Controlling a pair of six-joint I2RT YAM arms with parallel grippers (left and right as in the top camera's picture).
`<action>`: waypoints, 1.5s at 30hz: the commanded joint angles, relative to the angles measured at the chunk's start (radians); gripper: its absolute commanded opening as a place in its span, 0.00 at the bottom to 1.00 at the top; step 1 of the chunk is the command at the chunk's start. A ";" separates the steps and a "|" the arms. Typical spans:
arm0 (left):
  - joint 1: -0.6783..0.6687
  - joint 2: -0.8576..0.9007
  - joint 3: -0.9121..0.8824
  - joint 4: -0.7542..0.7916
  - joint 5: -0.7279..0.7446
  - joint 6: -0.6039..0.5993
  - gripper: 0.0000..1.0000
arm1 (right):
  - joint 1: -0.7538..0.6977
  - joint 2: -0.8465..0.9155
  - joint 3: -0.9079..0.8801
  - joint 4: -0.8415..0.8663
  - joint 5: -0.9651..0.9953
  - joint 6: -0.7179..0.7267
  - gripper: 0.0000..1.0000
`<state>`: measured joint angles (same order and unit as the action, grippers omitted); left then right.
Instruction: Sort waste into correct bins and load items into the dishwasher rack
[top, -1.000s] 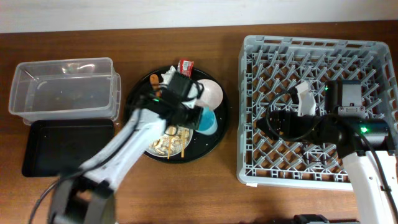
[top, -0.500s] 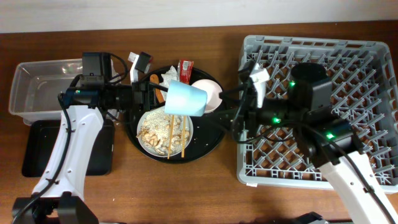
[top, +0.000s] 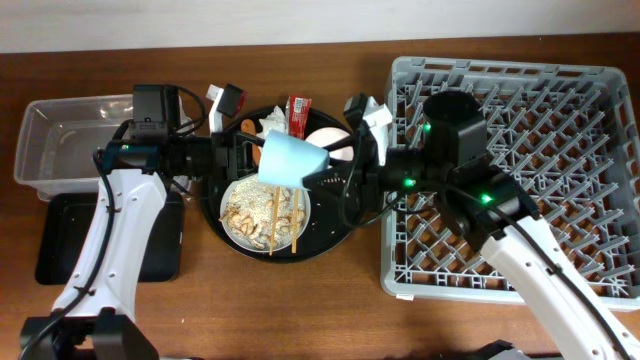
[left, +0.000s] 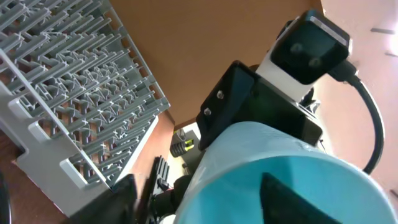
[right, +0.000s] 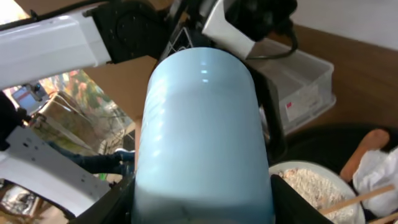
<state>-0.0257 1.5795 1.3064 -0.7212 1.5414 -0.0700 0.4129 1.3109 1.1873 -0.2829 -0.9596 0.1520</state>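
Note:
I should keep my left gripper still and draw the light-blue cup off it with my right gripper, because a left finger is inside the cup's opening (top: 267, 158). My right gripper will then carry the cup to the grey rack (top: 442, 242).
The light-blue cup (top: 290, 160) hangs on its side above the round black tray, between both grippers. My right gripper (top: 335, 170) reaches in from the rack side and is shut on it; in the right wrist view the cup (right: 202, 137) fills the gap between both fingers. My left gripper (top: 248, 155) stands open at the cup's mouth. In the left wrist view one finger (left: 292, 199) is inside the cup (left: 298, 168) and the other is outside, both clear of the wall. Below lie the white plate (top: 240, 200) with rice scraps and the chopsticks (top: 272, 220).
On the round black tray (top: 330, 225) sit the white bowl (top: 335, 140), the napkin (top: 272, 124), the red wrapper (top: 298, 110) and an orange piece (top: 248, 127). The grey rack (top: 560, 110) fills the right. The clear tub (top: 60, 130) and black tray (top: 60, 240) lie at the left.
My right gripper moved left from the rack to the cup and closed on it. My left gripper's jaws, shut on the cup's wall before, have opened.

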 joint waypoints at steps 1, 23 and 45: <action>0.001 0.002 0.005 -0.002 -0.060 0.003 0.76 | -0.029 -0.093 0.010 -0.091 0.113 -0.017 0.45; 0.003 0.002 0.005 -0.029 -0.399 0.004 0.95 | -0.695 0.069 0.081 -0.931 0.887 0.144 0.82; 0.115 -0.605 0.102 -0.398 -1.601 -0.127 0.99 | 0.023 0.664 0.273 -0.286 1.002 0.385 0.48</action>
<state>0.0864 1.0237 1.4006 -1.1187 0.0090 -0.1818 0.4500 1.9514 1.4536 -0.5884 0.0090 0.5167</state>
